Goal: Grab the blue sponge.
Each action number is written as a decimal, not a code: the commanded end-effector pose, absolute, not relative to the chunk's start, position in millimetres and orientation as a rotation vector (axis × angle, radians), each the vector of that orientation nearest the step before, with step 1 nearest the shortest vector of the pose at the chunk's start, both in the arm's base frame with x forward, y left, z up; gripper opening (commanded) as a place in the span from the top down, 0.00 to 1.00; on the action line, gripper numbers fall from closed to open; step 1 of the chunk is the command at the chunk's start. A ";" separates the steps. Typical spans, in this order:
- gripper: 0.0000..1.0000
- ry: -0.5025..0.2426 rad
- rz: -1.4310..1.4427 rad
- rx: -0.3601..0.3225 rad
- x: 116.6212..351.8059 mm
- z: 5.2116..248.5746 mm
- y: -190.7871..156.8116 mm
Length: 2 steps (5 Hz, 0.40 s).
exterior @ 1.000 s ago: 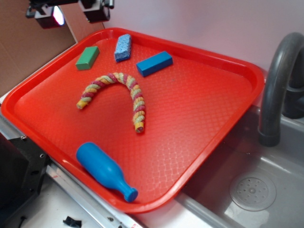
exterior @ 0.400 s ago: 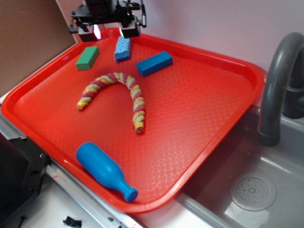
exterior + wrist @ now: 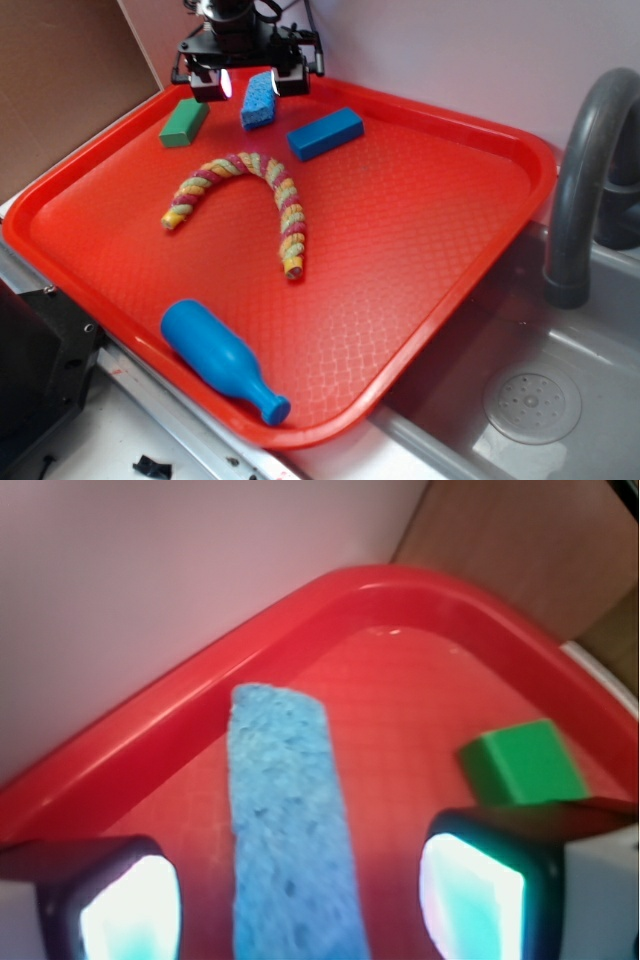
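Note:
I can see straight long edges [image 3: 338, 815] along the blue sponge, so its loose end [image 3: 280, 708] will stick straight out instead of hanging down when I pick the sponge up.
The blue sponge [image 3: 258, 104] [image 3: 290, 820] is light blue and porous and lies flat near the far corner of the red tray [image 3: 420, 330]. My gripper [image 3: 250, 82] [image 3: 300, 905] hangs open over its far end. One bright fingertip [image 3: 212, 86] stands on each side of the sponge with a gap of red tray between pad and sponge. In the wrist view the sponge runs lengthwise down the middle between the fingertips [image 3: 470, 895], touching neither.
A green block [image 3: 184, 122] [image 3: 522, 762] lies left of the sponge and a dark-blue block [image 3: 325, 133] to its right. A striped rope [image 3: 250, 195] and a blue bottle toy [image 3: 220, 360] lie nearer. The tray rim [image 3: 200, 695] and wall stand close behind; a sink [image 3: 540, 400] is right.
The gripper has moved right and down from above the tray's far-left corner and now straddles the sponge's far end. Nothing on the tray has shifted.

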<state>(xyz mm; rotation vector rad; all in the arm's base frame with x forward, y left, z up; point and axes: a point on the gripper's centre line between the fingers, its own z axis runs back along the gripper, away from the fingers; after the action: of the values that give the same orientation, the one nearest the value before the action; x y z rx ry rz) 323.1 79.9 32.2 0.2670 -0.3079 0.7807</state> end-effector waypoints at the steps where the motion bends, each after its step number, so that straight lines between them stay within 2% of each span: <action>1: 0.00 -0.336 0.771 0.242 339.6 33.0 92.8; 2: 1.00 -0.337 0.773 0.213 338.5 28.6 92.2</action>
<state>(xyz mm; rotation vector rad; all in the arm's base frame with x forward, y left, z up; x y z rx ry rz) 334.4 80.6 17.6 0.2245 -0.2928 0.7543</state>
